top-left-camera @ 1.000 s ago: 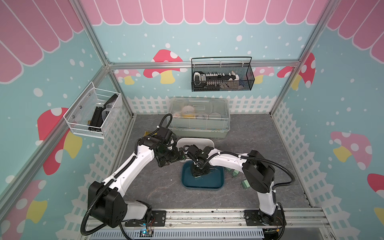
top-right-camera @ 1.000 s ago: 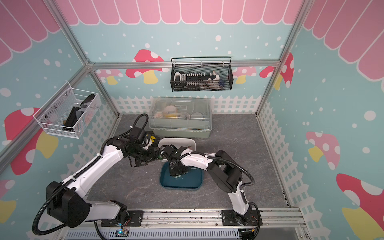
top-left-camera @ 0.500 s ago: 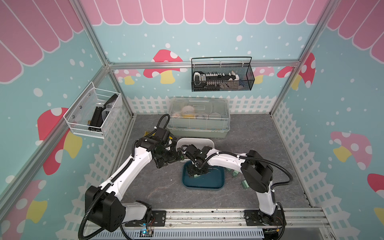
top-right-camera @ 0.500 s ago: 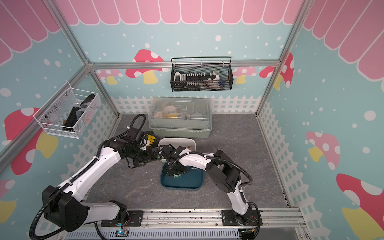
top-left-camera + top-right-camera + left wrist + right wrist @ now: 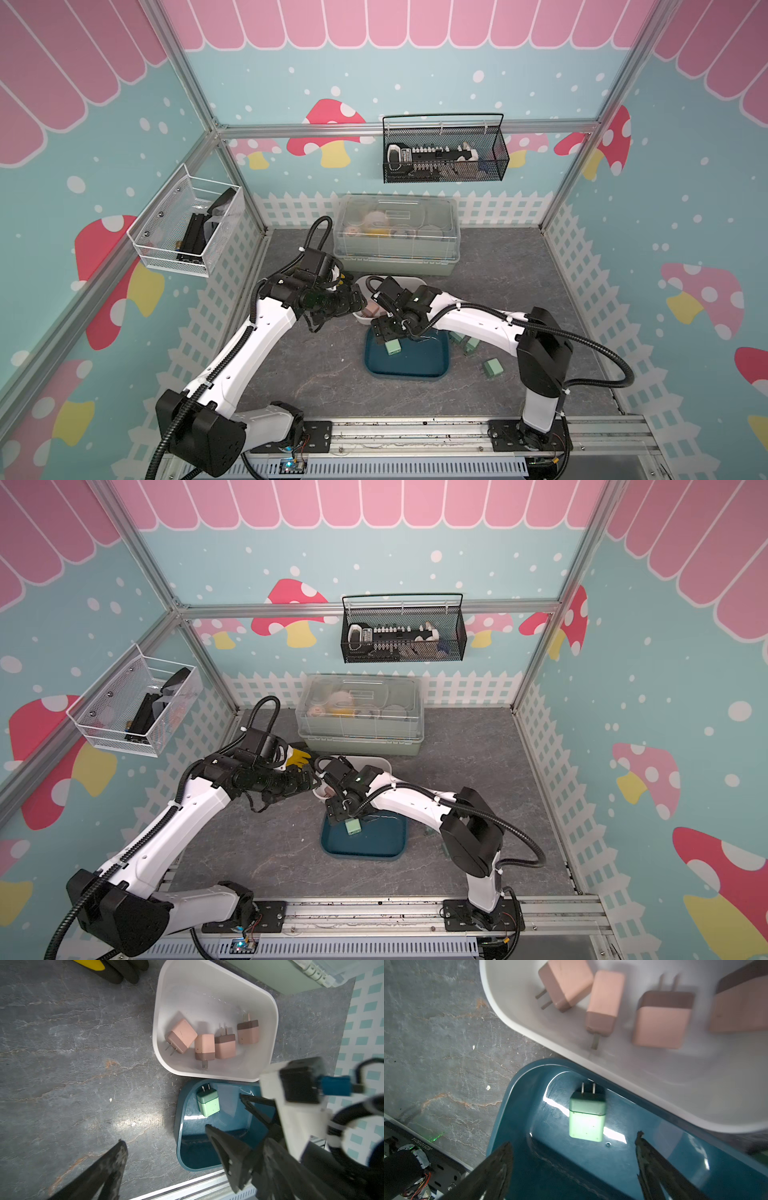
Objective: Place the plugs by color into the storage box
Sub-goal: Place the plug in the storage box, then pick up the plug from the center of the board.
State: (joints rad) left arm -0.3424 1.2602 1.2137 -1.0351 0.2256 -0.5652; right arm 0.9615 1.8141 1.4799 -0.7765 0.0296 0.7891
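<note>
The front green plug [image 5: 493, 368] lies clear of the plugs beside the teal box, so I should keep moving my right gripper toward it until the fingers straddle its body.
The dark teal storage box [image 5: 419, 361] [image 5: 512, 1105] holds one mint green plug [image 5: 392, 346] [image 5: 586, 1120] [image 5: 208, 1103], lying flat near a corner. My right gripper [image 5: 573, 1138] [image 5: 384, 330] hangs open just above it, touching nothing. Several pink plugs [image 5: 181, 1035] [image 5: 661, 1026] lie in the white storage box [image 5: 160, 1012] [image 5: 409, 279], which touches the teal one. Over the floor left of both boxes, my left gripper [image 5: 192, 1141] [image 5: 357, 301] is open and empty. Three more green plugs [image 5: 493, 368] lie on the table right of the teal box.
A large clear-lidded grey-green container [image 5: 397, 237] stands right behind the white box. A yellow and black object [image 5: 297, 756] lies beside my left wrist. A black wire basket [image 5: 444, 153] and a white mesh basket [image 5: 187, 224] hang on the walls.
My right gripper has opened and let go of the green plug, which now lies in the teal box. The left arm has drawn back somewhat to the left.
</note>
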